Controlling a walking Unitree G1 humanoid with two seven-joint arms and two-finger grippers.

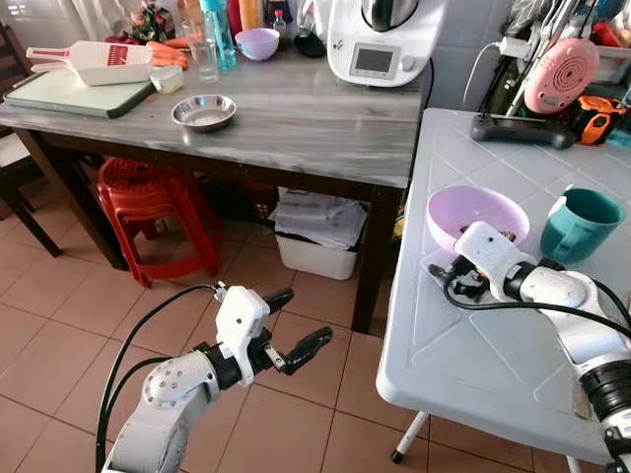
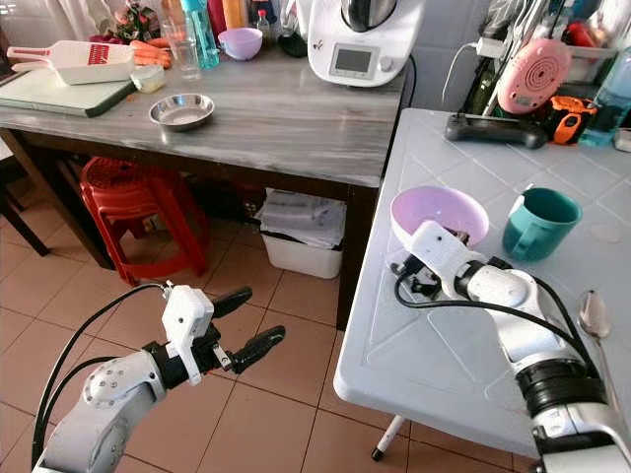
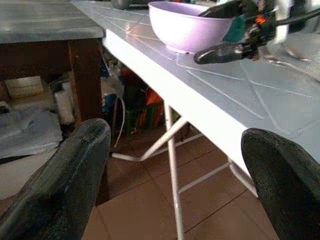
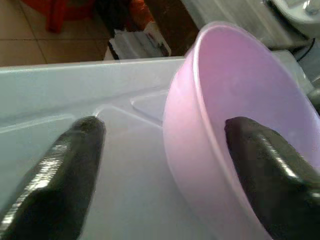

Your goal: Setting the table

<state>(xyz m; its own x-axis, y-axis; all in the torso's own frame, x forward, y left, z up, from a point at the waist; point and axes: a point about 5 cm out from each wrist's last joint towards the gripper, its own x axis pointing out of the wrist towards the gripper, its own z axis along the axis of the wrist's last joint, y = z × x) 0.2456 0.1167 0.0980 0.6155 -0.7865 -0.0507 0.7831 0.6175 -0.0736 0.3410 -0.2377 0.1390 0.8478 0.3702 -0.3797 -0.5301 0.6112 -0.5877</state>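
I expect the purple bowl (image 1: 475, 210) to tip onto its side when I lift and carry it, because my right gripper has its fingers on both sides of only the bowl's near rim (image 4: 210, 125).
A purple bowl (image 1: 473, 209) stands near the left edge of the white folding table (image 1: 473, 345). My right gripper (image 4: 162, 125) is open and straddles its near rim: one finger (image 4: 75, 165) is outside, above the tabletop, the other (image 4: 260, 160) is inside the bowl. A teal mug (image 1: 577, 225) stands just right of the bowl, and a spoon (image 2: 594, 313) lies further right. My left gripper (image 1: 310, 315) hangs open over the tiled floor, left of the white table, holding nothing.
The grey wooden table (image 1: 296, 128) behind carries a steel bowl (image 1: 204, 111), a second purple bowl (image 1: 257, 42), a food processor (image 1: 380, 39) and a cutting board. Red stools (image 1: 148, 197) and a white bin (image 1: 315, 256) sit under it.
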